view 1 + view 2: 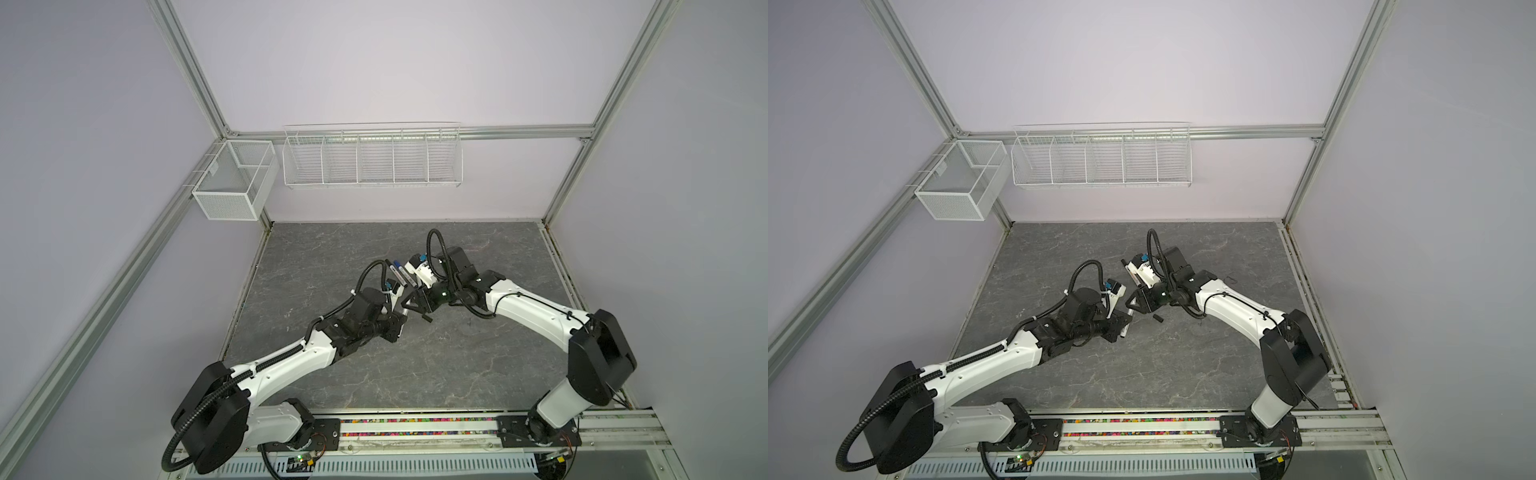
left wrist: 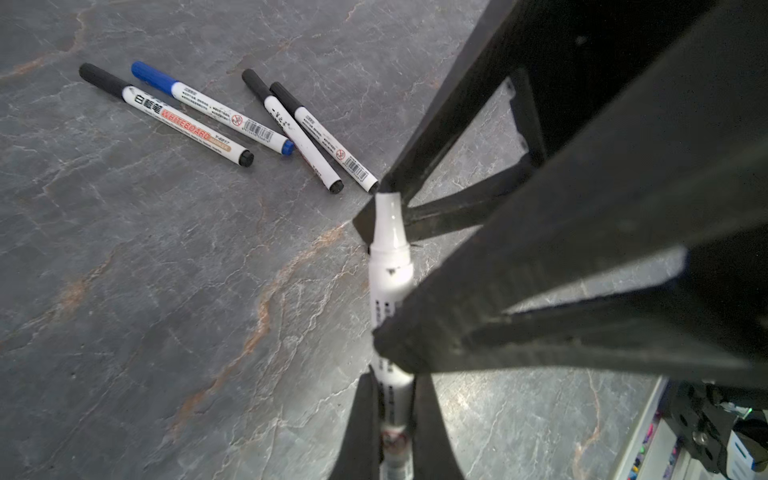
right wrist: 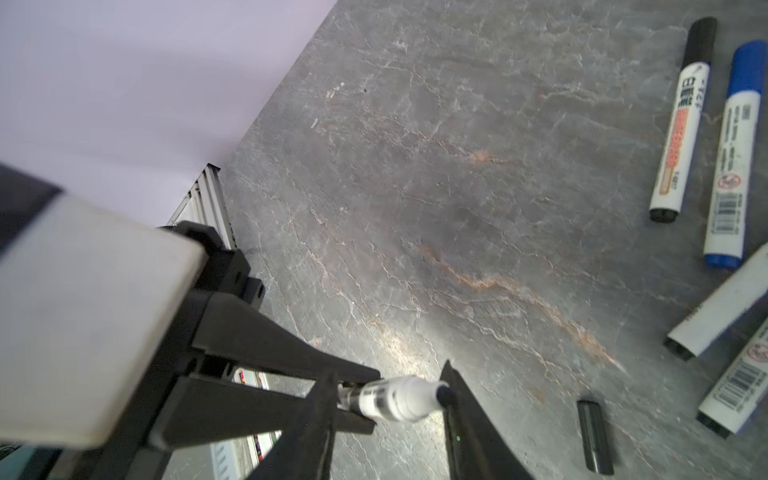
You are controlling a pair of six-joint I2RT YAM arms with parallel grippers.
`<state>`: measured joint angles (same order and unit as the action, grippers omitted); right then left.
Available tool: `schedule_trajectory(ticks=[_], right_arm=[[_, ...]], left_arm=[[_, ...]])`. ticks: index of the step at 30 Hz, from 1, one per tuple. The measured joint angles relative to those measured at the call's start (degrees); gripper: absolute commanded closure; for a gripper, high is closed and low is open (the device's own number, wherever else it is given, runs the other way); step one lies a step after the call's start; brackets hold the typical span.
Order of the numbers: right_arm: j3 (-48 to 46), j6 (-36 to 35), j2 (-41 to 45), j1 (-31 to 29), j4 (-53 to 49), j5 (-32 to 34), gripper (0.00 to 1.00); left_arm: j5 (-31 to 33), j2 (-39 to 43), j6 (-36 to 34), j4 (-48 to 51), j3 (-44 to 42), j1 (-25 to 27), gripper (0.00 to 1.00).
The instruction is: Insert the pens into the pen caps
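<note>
Next, I back my right gripper off and get the black pen cap (image 1: 1157,317), since it lies loose while the gripper's empty fingers stand around the white pen's tip (image 3: 444,396).
My left gripper (image 2: 395,384) is shut on the barrel of an uncapped white pen (image 2: 390,249). The pen's dark tip pokes into the gap of my right gripper (image 3: 386,386) and touches one finger (image 3: 457,419). That gripper's jaws stand apart with nothing clamped between them. One loose black pen cap (image 3: 595,436) lies on the table beside the right gripper, seen in both top views (image 1: 424,330) (image 1: 1158,330). Several capped pens lie together just beyond: a black one (image 2: 166,114), a blue one (image 2: 212,108) and two more black ones (image 2: 291,129) (image 2: 324,137). Both grippers meet at the table's middle (image 1: 405,309).
The grey stone-patterned table (image 1: 415,374) ends at the lilac back wall. A white wire rack (image 1: 372,160) and a mesh box (image 1: 232,178) hang above its far side. An aluminium rail (image 1: 415,428) carrying both arm bases runs along the front edge.
</note>
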<state>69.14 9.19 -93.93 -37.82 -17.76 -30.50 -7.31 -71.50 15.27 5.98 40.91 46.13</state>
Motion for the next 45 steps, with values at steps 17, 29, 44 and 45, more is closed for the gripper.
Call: schedule_trajectory(ticks=[17,29,44,45], right_arm=[[1.7,1.6,-2.7,1.4,1.3,-6.8,0.86],[1.7,4.1,-2.7,4.6,2.2,-12.2,0.86],[-0.6,4.4,-1.6,4.8,-3.7,2.5,0.5],[-0.6,3.8,-1.8,4.6,-5.0,4.8,0.5]], left_arm=[[4.1,0.3,2.6,-7.1,-1.0,0.1,0.66],[3.1,-3.8,3.5,-13.1,-0.2,0.3,0.91],[15.1,-1.8,8.1,-7.8,-0.9,-1.9,1.0],[15.6,-1.4,8.3,-7.6,-1.4,-2.1,1.0]])
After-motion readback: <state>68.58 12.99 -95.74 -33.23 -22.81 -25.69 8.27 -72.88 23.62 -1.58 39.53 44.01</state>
